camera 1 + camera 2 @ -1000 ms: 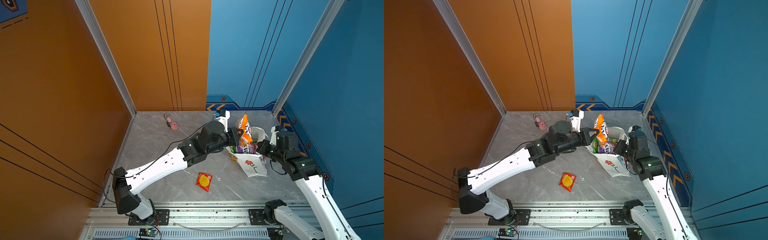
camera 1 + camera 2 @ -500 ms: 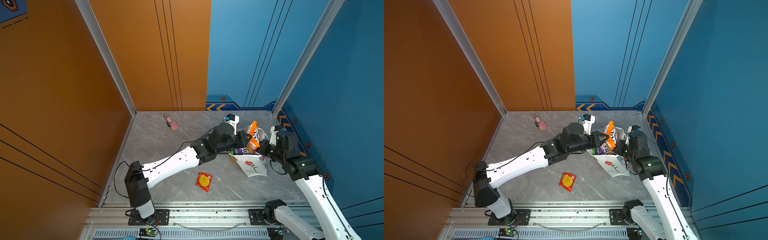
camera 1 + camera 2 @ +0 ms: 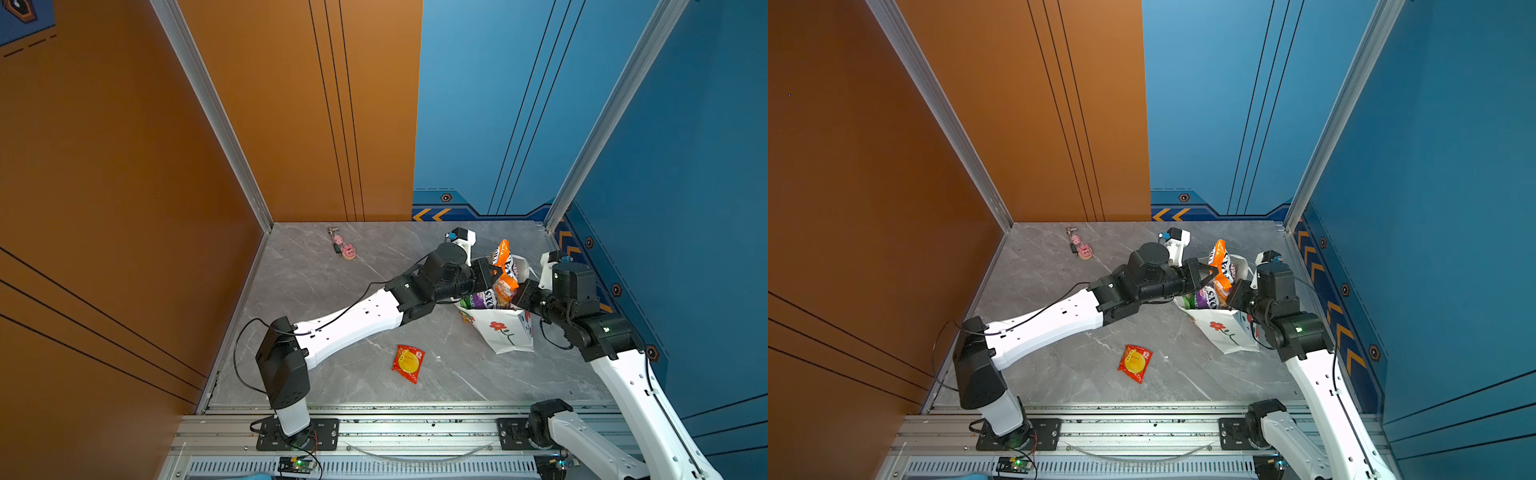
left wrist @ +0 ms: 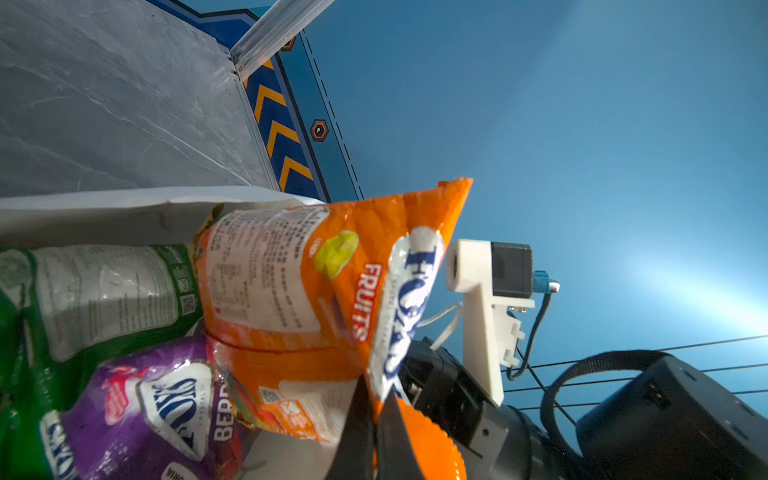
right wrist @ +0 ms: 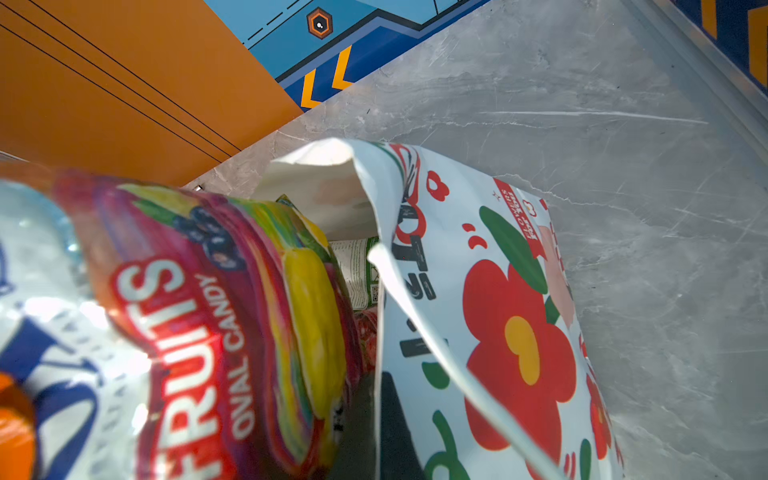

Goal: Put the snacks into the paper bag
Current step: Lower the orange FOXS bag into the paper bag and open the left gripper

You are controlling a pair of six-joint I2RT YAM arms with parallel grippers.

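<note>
The paper bag (image 3: 500, 329) is leaning toward my left gripper, so next I move the paper bag's rim and the orange snack bag toward the blue wall (image 3: 620, 260) before I open my left gripper.
My left gripper (image 3: 492, 274) (image 3: 1210, 276) (image 4: 376, 386) is shut on the edge of an orange snack bag (image 3: 505, 270) (image 3: 1221, 266) (image 4: 332, 291) (image 5: 187, 332), which stands upright in the mouth of the paper bag (image 3: 505, 332) (image 3: 1223, 332) (image 5: 498, 311). A purple bag (image 3: 482, 299) (image 4: 158, 407) and a green bag (image 4: 95, 291) lie inside. At the bag's right side, my right gripper (image 3: 519, 297) (image 3: 1233, 297) (image 5: 378, 399) is shut on its rim. A red-yellow packet (image 3: 408, 362) (image 3: 1135, 362) lies flat on the floor, nearer the front.
Pink pig keychain charms (image 3: 344, 248) (image 3: 1080, 248) lie at the back left of the grey marble floor (image 3: 332, 299). Orange and blue walls enclose the floor; the blue side wall (image 3: 665, 208) is close behind the right arm. The white cord handle (image 5: 457, 365) hangs by the right gripper.
The left arm has carried the orange bag to the right and a little down, at the paper bag's mouth. The right arm and the paper bag have stayed put.
</note>
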